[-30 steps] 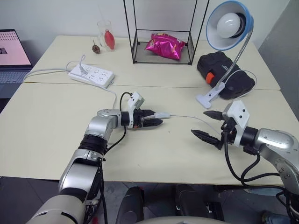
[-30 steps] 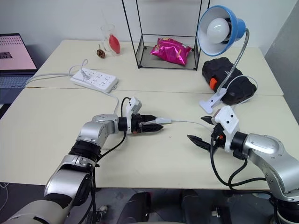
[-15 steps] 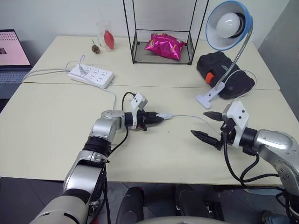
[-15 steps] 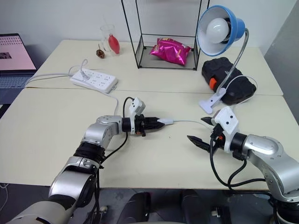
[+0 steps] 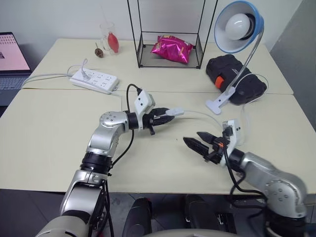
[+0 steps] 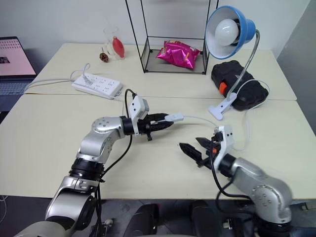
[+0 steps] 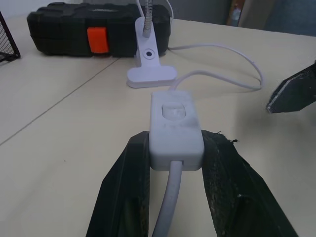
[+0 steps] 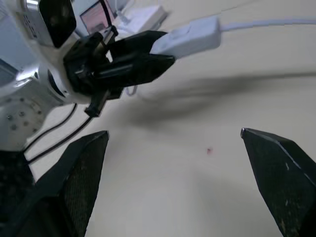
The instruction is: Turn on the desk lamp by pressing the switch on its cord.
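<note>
The desk lamp (image 5: 239, 27) will turn on and stay on when I press the switch, because a plug (image 5: 86, 74) is in the white power strip.
The desk lamp (image 5: 239, 24), with a blue shade on a silver gooseneck, stands unlit at the right on its white clip base (image 5: 217, 104). My left gripper (image 5: 165, 116) is shut on the small white switch (image 7: 175, 126) and holds it above the table, rocker face up. The thin white cord (image 5: 197, 114) runs from the switch toward the clip base. My right gripper (image 6: 188, 142) is open, low over the table, just right of and nearer than the switch, with its fingers pointing toward it. One fingertip (image 7: 294, 94) of the right gripper shows in the left wrist view.
A white power strip (image 5: 94, 81) lies at the back left, its lead running past a laptop (image 5: 7, 54). A black case (image 5: 232, 74) sits behind the clip base. Behind the middle stands a wire rack (image 5: 170, 61) holding a pink bag, with a glass (image 5: 109, 37) to its left.
My left gripper has shut on the switch and lifted it off the table. The right gripper has swung left toward the switch and rolled.
</note>
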